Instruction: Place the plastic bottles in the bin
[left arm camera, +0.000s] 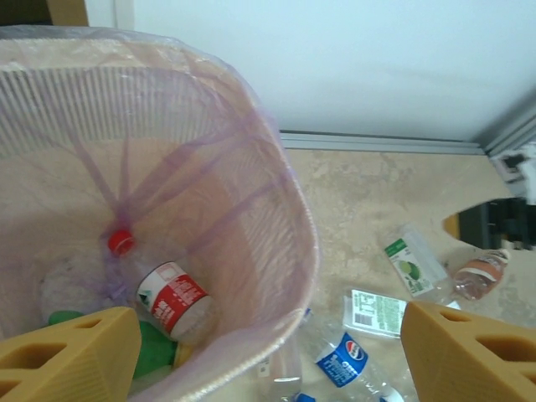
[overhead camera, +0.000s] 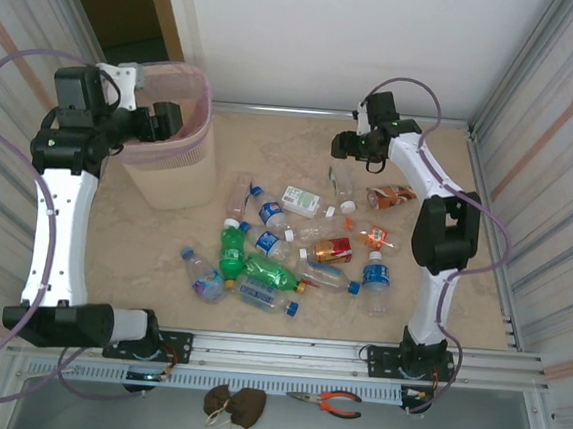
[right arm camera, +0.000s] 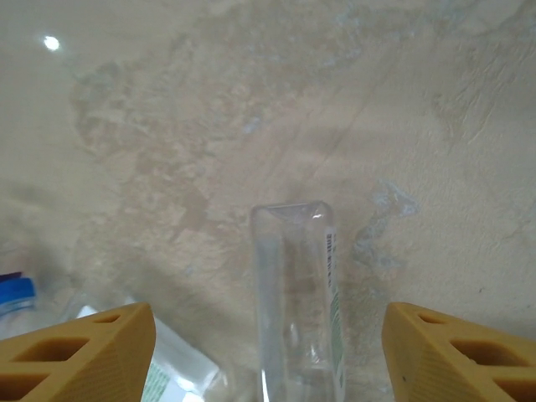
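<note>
My empty left gripper should be handed the clear bottle [overhead camera: 342, 188] after I lift it, because the bottle lies under my right gripper, far from the bin [overhead camera: 180, 86].
The pale pink bin [overhead camera: 176, 179] stands at the back left. My left gripper [overhead camera: 166, 122] hangs open over its rim with nothing between the fingers. In the left wrist view the bin [left arm camera: 289, 218] holds a red-labelled bottle [left arm camera: 172, 301] and a green bottle [left arm camera: 155, 353]. Several plastic bottles [overhead camera: 294, 247] lie scattered on the floor mid-table. My right gripper [overhead camera: 357, 152] hovers over a clear bottle [overhead camera: 341, 182] at the pile's far edge. In the right wrist view that clear bottle [right arm camera: 297, 293] lies between the wide-apart fingers [right arm camera: 79, 356], untouched by either.
An orange-labelled bottle [overhead camera: 391, 196] lies right of the right gripper. A blue-labelled bottle [left arm camera: 345, 358] rests close to the bin's base. Striped curtains close both sides. Pliers [overhead camera: 325, 403] and a brown object [overhead camera: 233, 403] lie on the near ledge.
</note>
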Robot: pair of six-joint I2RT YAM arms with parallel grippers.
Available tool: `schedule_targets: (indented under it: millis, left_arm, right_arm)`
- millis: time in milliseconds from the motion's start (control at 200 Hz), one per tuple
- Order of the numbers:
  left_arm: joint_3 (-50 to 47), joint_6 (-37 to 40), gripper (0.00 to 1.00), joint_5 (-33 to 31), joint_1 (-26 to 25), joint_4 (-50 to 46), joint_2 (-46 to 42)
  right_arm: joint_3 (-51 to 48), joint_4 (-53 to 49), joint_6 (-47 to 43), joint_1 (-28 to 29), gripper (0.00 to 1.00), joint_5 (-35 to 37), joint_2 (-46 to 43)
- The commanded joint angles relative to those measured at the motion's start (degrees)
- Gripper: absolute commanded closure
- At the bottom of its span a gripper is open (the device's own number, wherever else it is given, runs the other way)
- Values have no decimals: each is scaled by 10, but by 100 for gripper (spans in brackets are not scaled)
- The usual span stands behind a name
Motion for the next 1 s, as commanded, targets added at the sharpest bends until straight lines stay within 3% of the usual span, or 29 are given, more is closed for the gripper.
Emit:
schedule_targets:
  millis: [0, 496, 992]
  left_arm:
    - [-27, -23, 19, 29, -15, 42, -30]
    - [-102, -64, 20, 33, -59, 108, -69]
    - [-132, -74, 20, 46, -73, 139, -85]
  right_arm:
    - [49, -48, -8, 6, 31, 10, 39]
    - [143, -86, -35, 23, 37, 37, 168]
    - [150, -91, -48, 31, 60, 71, 168]
